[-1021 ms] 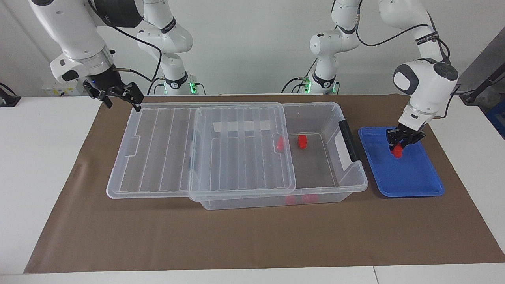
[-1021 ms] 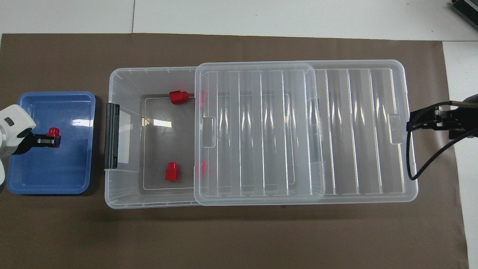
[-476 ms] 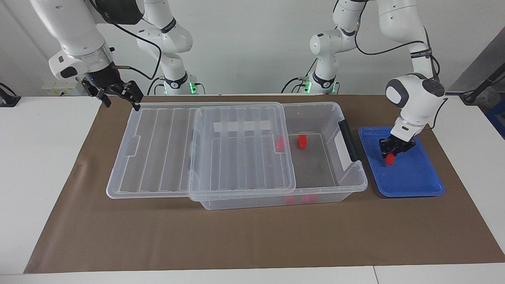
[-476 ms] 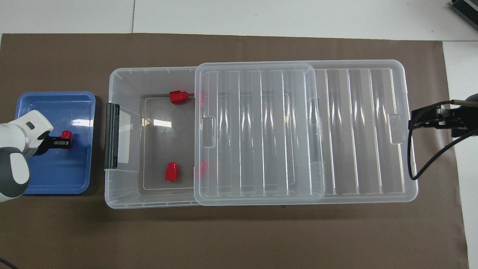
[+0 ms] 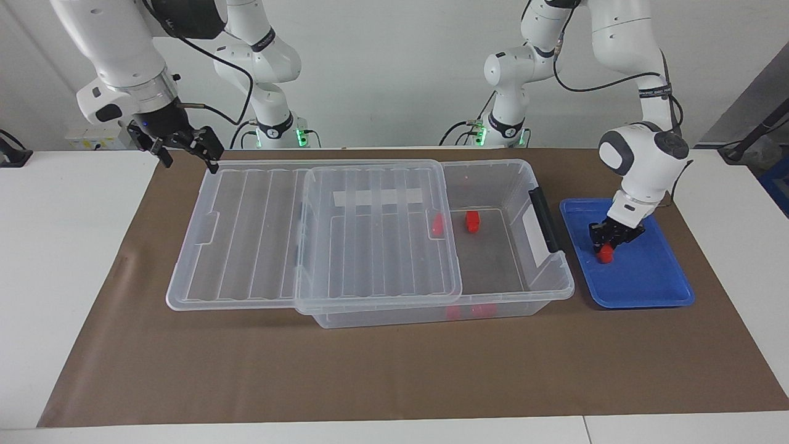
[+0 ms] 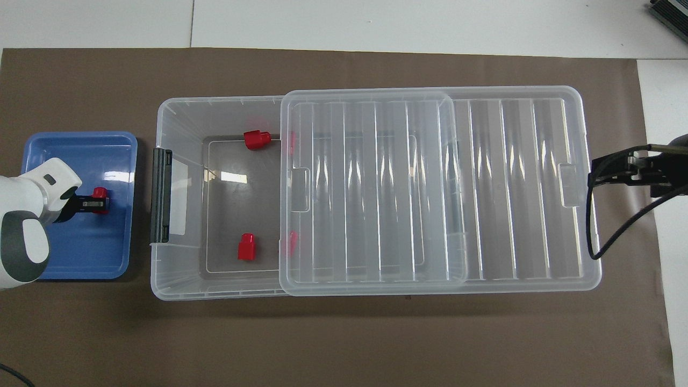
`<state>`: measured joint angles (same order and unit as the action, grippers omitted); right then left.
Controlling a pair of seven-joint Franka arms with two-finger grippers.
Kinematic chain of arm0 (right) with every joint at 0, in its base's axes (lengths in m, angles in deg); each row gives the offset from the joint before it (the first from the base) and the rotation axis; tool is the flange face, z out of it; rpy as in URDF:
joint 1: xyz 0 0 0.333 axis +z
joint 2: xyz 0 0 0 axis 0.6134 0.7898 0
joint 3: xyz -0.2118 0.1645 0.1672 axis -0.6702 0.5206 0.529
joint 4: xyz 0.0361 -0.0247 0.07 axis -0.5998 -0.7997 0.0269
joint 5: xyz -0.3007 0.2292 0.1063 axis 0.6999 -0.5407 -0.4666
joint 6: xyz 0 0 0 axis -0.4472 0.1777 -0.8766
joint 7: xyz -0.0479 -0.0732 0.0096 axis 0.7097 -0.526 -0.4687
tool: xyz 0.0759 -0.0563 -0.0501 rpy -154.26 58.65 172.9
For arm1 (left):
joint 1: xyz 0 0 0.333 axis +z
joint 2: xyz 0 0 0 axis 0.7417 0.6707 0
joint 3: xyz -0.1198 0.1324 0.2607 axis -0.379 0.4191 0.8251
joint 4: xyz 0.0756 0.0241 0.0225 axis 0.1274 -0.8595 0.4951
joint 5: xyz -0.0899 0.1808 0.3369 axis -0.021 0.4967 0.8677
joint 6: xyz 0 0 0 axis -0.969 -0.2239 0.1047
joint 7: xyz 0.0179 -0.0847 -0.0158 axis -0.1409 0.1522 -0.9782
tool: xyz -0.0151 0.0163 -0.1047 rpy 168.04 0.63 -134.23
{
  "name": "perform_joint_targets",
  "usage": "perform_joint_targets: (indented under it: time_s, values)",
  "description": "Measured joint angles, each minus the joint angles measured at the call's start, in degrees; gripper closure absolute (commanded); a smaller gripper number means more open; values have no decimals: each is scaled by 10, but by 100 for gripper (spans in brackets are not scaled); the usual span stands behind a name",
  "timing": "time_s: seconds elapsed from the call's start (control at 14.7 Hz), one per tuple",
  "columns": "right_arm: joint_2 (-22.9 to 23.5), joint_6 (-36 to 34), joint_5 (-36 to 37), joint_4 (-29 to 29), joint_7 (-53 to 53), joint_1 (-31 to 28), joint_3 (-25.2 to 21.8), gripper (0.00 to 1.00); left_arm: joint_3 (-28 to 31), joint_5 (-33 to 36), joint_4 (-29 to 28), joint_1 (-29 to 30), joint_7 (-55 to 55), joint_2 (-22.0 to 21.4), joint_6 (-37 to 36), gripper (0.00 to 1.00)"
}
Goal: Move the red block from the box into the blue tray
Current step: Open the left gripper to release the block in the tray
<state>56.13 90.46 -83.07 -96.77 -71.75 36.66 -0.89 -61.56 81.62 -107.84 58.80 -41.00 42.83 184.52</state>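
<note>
My gripper will push the ribbed lid [image 6: 371, 193], and it will slide straight back and cover the whole box, because the lid's overhang [image 6: 525, 193] matches the open gap.
The blue tray [image 5: 647, 287] lies on the mat beside the handle end of the box, toward the left arm's end of the table. My left gripper [image 5: 606, 248] is down inside the tray, shut on a red block [image 5: 605, 255] held close to the tray floor. I cannot tell whether the block touches the floor. The overhead view shows the same gripper [image 6: 92, 203], block [image 6: 100, 192] and tray [image 6: 80, 269]. The box [image 5: 542, 290] is a clear bin with its ribbed lid [image 5: 370, 246] slid toward the right arm's end. My right gripper [image 5: 190, 161] is open and empty above the mat there.
In the box's uncovered part lie two red blocks [image 6: 255, 139] [image 6: 247, 247], and more show red under the lid's edge [image 6: 292, 242]. The ribbed clear lid [image 5: 240, 246] reaches out past the bin's far end from the tray. A black handle [image 5: 545, 219] faces the tray. Brown mat [image 5: 370, 376].
My left gripper has carried the red block lower into the blue tray and toward its box-side half. The right gripper has stayed almost still.
</note>
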Motion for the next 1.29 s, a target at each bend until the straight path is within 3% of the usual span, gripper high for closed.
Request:
perform_joint_targets:
  time_s: [0.07, 0.68, 0.95, 1.29]
  values:
    - [0, 0, 0, 0, 0, 0, 0, 0, 0, 0, 0, 0, 0, 0, 0, 0]
    - [0, 0, 0, 0, 0, -1, -3, 0, -4, 0, 11, -1, 0, 0, -11, 0]
    - [0, 0, 0, 0, 0, -1, -3, 0, -7, 0, 85, -2, 0, -16, -127, 0]
    - [-1, -10, 0, -1, 0, -1, -3, 0, -11, 0, 165, -2, 0, -83, -283, 0]
